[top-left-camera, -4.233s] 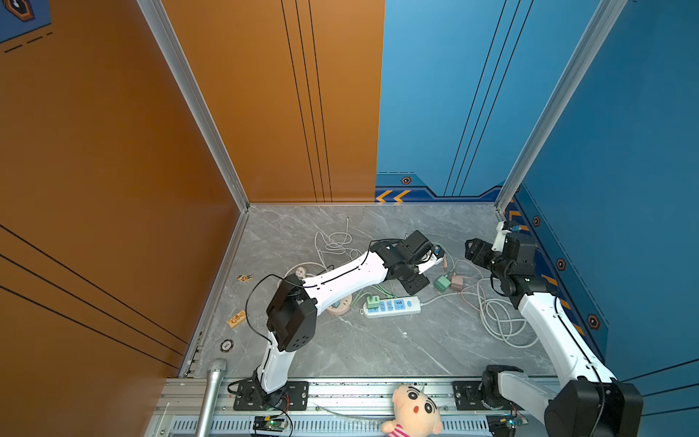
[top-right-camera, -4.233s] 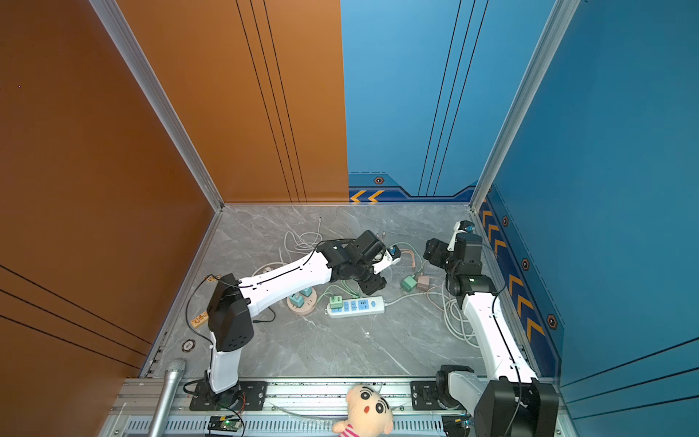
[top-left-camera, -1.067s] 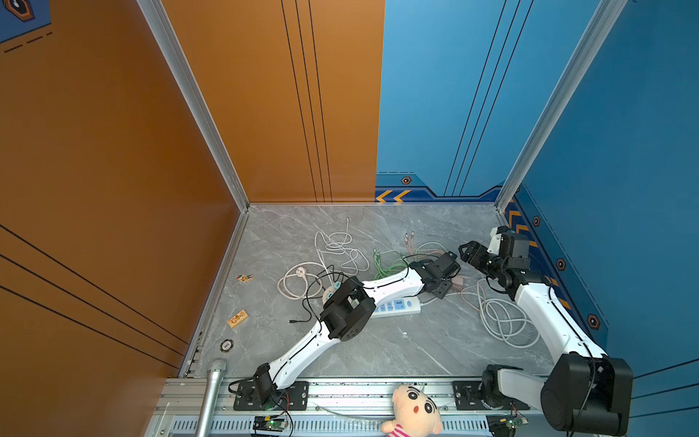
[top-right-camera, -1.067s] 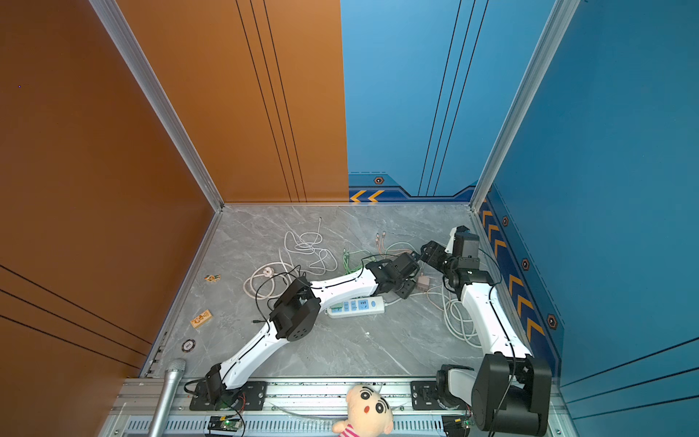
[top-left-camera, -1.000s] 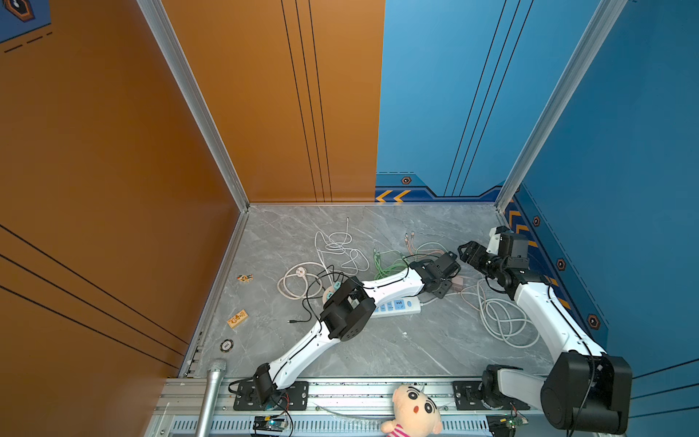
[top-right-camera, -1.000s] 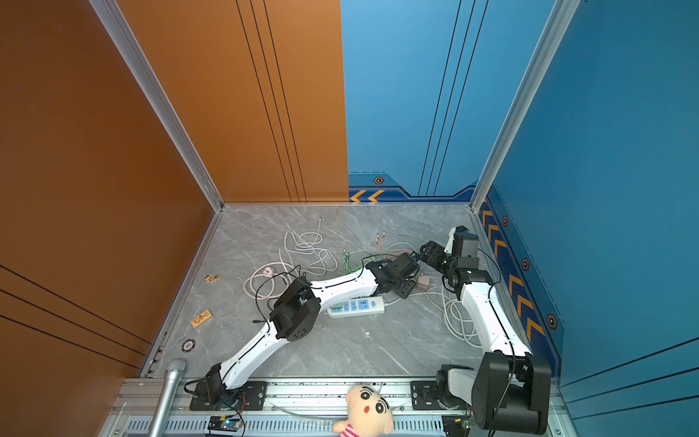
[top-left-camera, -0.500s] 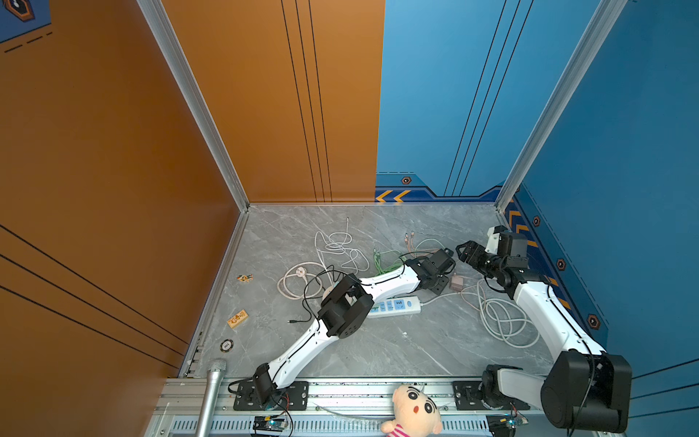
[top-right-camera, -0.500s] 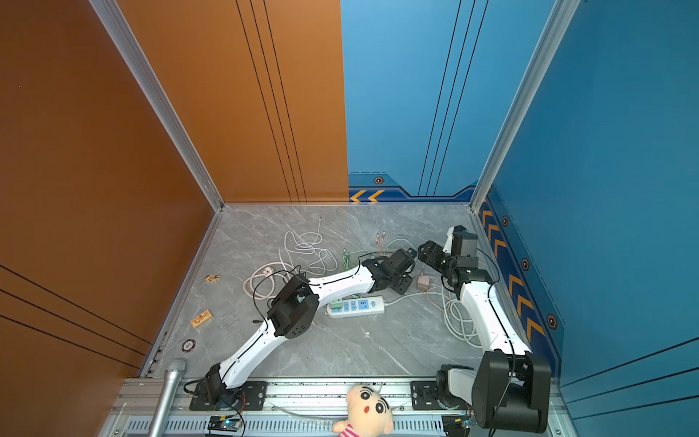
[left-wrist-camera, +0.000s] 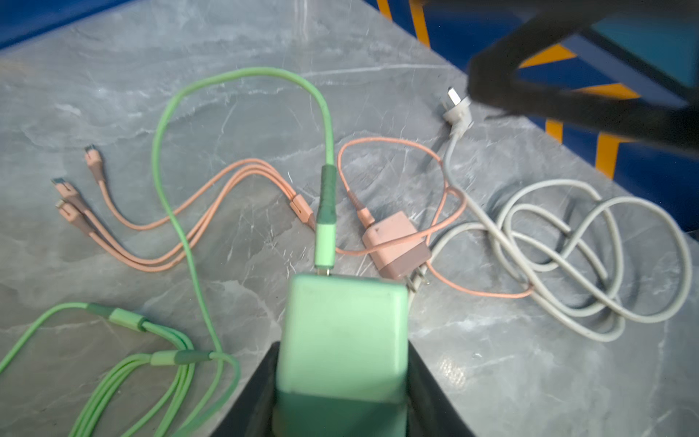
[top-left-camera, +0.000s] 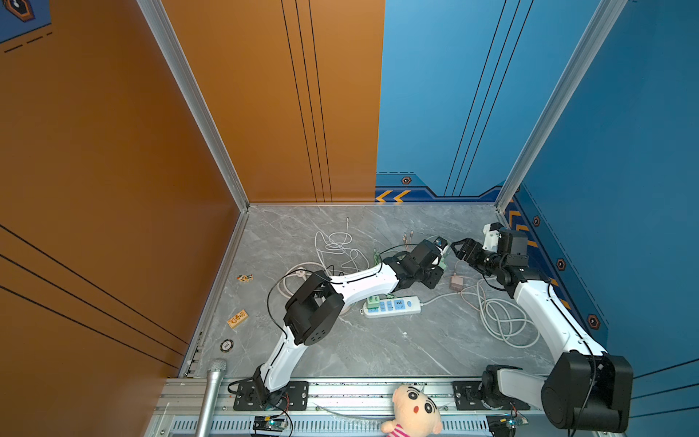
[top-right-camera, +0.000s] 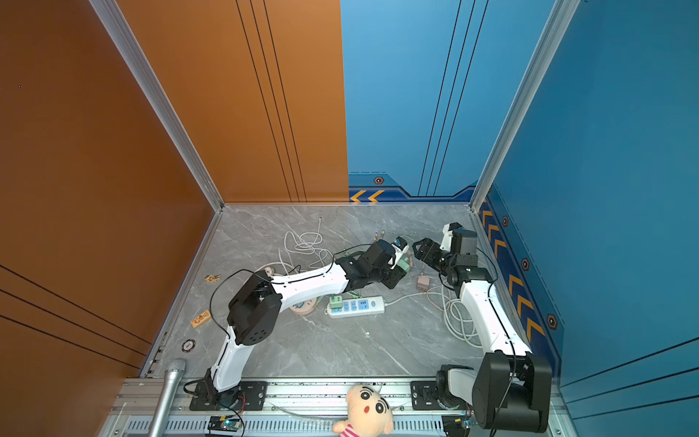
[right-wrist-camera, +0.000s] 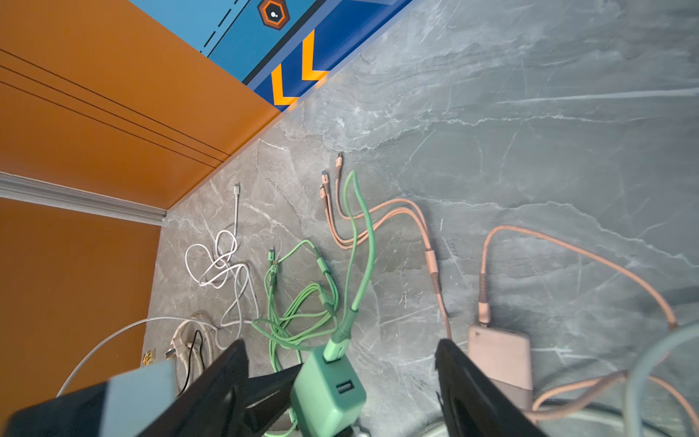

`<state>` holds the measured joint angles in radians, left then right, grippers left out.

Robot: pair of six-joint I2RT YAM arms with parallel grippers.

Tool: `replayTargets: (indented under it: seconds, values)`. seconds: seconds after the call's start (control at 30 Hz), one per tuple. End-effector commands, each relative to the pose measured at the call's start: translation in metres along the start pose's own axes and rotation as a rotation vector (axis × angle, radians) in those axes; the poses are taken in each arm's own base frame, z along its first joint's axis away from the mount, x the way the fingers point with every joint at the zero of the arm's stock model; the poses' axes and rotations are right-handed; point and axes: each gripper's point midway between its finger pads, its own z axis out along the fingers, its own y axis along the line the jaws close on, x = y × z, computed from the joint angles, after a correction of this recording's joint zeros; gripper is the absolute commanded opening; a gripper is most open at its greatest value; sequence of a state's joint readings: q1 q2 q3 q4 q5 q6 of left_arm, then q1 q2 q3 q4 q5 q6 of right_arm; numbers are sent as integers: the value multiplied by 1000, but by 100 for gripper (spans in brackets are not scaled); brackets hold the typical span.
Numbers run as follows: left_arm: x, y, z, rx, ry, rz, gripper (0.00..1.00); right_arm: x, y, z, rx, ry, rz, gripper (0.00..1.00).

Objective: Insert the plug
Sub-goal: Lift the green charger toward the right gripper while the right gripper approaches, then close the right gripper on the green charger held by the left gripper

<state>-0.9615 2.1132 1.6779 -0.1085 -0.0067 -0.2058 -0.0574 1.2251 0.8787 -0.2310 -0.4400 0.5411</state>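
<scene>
The robot's left gripper has the green charger plug by its prong end, so the right gripper should grip the plug by its cable end before pushing the plug in.
My left gripper is shut on a green charger plug, whose green cable leaves its far end. It holds the plug above the marble floor at the back right. My right gripper stands open, with the green plug just ahead of its black fingers but not touched by them. In both top views the right gripper faces the left one closely. The white power strip lies nearer the front, with a green adapter in one socket.
A pink adapter with pink cables lies beside the grippers. The strip's grey cord coils at the right wall. White cable and green cables sprawl behind. A doll and a microphone rest at the front rail.
The left gripper has closed on the green plug and lifted it slightly, toward the back. The right gripper has edged toward it, still open.
</scene>
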Motion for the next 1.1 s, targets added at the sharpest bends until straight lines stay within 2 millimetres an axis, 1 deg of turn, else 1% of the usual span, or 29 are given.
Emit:
replayTargets:
  seconds: [0.0, 0.1, 0.23, 0.43, 0.5, 0.63, 0.83, 0.93, 1.07]
  values:
    - [-16, 6, -15, 13, -73, 12, 38, -5, 22, 0, -72, 6, -18, 79]
    - [-15, 13, -24, -17, -80, 12, 38, -1, 33, 2, -104, 29, -36, 78]
    - [-8, 24, -35, -39, -107, -10, 38, 10, 47, 9, -154, 83, -58, 78]
    - [-7, 34, -47, -73, -125, -4, 38, 28, 64, 24, -214, 178, -76, 77]
    - [-9, 36, -51, -79, -140, -3, 38, 35, 70, 27, -229, 210, -91, 76]
    - [-12, 43, -61, -100, -169, -6, 38, 44, 72, 31, -224, 242, -108, 75]
    - [-8, 55, -76, -122, -173, 6, 38, 55, 72, 34, -225, 297, -120, 73]
    - [-8, 58, -83, -128, -183, 10, 38, 61, 77, 37, -245, 322, -124, 73]
    - [-7, 61, -85, -131, -184, 11, 38, 69, 89, 40, -282, 358, -142, 73]
